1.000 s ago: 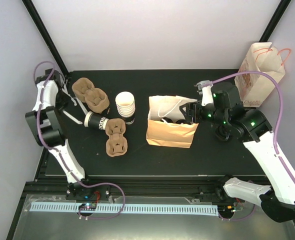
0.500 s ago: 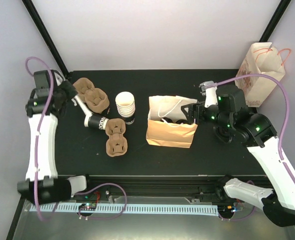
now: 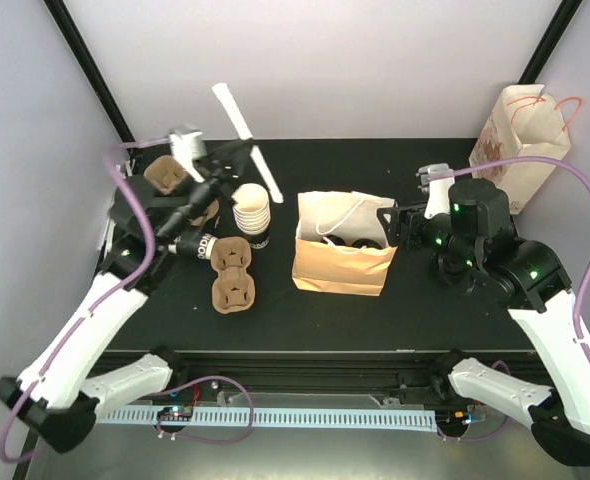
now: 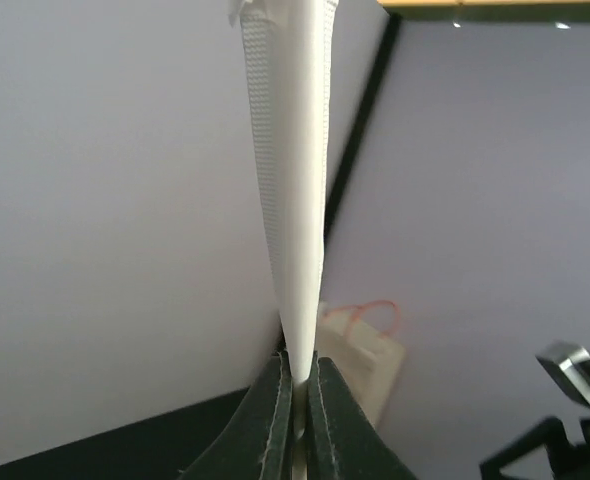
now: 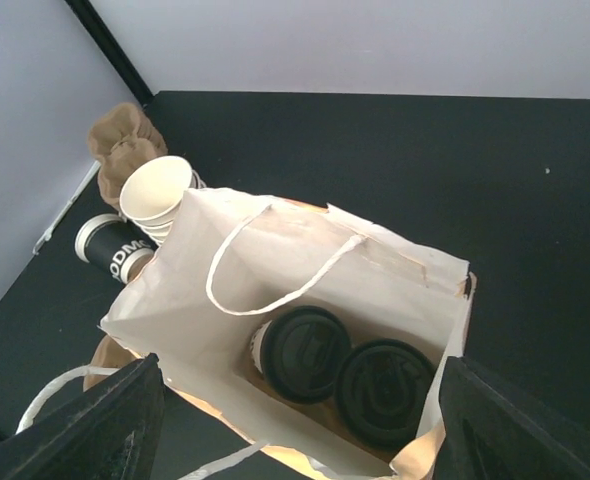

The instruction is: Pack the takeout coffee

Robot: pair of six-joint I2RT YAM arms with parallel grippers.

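Observation:
The white strip (image 3: 237,113) is held clear of the cup stack and the brown bag is wide open, so the robot's left gripper should go next to the bag's opening (image 3: 348,222) and let go there.
Two takeout coffee cups (image 5: 305,352) with black lids stand side by side inside the open brown paper bag (image 3: 340,268), which is white inside. My right gripper (image 5: 300,405) hangs open over the bag's right end (image 3: 395,226), one finger on each side of the opening, holding nothing. My left gripper (image 3: 237,155) is raised above the table's back left and is shut on a long white paper-wrapped strip (image 4: 290,150). The strip (image 3: 230,108) sticks out both ways from the jaws.
A stack of lidless white cups (image 3: 251,210) stands left of the bag. A black-printed cup (image 3: 193,243) lies on its side beside two brown pulp carriers (image 3: 230,278) (image 3: 180,190). A patterned paper bag (image 3: 520,150) stands at the back right corner.
My left arm has swung from the far left edge toward the middle and lifted the white strip off the table. The right gripper has drifted slightly right, still open over the bag.

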